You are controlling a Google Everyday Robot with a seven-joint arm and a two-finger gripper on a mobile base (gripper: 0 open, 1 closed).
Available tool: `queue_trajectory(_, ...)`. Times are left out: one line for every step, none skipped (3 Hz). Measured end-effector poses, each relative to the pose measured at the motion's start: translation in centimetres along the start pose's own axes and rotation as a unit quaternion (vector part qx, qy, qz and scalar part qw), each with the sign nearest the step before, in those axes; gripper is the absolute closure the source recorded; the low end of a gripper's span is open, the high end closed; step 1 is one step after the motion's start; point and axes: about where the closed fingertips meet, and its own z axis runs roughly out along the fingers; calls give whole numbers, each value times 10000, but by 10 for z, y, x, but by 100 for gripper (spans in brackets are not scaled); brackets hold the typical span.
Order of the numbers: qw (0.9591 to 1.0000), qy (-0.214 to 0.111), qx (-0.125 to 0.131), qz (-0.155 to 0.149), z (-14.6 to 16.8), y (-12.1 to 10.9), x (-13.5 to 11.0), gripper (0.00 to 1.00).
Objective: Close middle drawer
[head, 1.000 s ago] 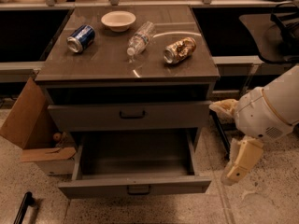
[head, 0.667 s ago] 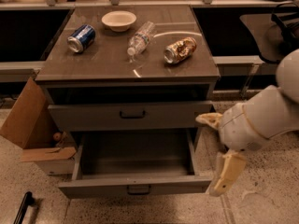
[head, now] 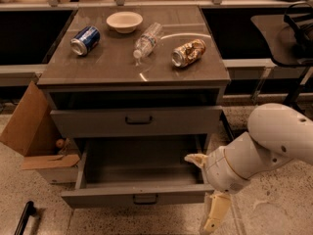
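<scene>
The middle drawer's side has one finger reaching over it, and the floor before the drawer's panel is open. My gripper should therefore keep going down until both fingers are clear of the drawer's panel.
The middle drawer (head: 112,198) is pulled far out of the grey cabinet. Its low flat front panel with a small dark pull (head: 145,199) faces me, and its deep grey box (head: 142,163) looks empty. Above it is the taller drawer front with a wider black handle (head: 138,120). My gripper (head: 197,194) is at the drawer's front right corner, open. One cream finger (head: 194,158) reaches over the drawer's right side. The other finger (head: 215,215) hangs below, in front of the panel's right end. The white arm (head: 274,141) comes in from the right.
On the cabinet top (head: 112,65) lie a blue can (head: 85,40), a white bowl (head: 124,21), a clear plastic bottle (head: 147,39) and a brown can (head: 189,53). A cardboard box (head: 30,131) stands to the left. A black bar (head: 23,218) lies on the floor. Dark furniture (head: 288,33) is to the right.
My arm and gripper have moved left and down, from beside the cabinet's right side to the open drawer's front right corner. The drawer has not moved.
</scene>
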Motion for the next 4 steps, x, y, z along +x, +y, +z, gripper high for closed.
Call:
queue_trajectory(10000,0,0,0,0,0,0,0)
queue_trajectory(9999,147,-22,67,23,-1,11,0)
queue_trajectory(9995,272,-129,77,62,0,32,0)
queue_trajectory(9993,260,-274,60,96,2,50,0)
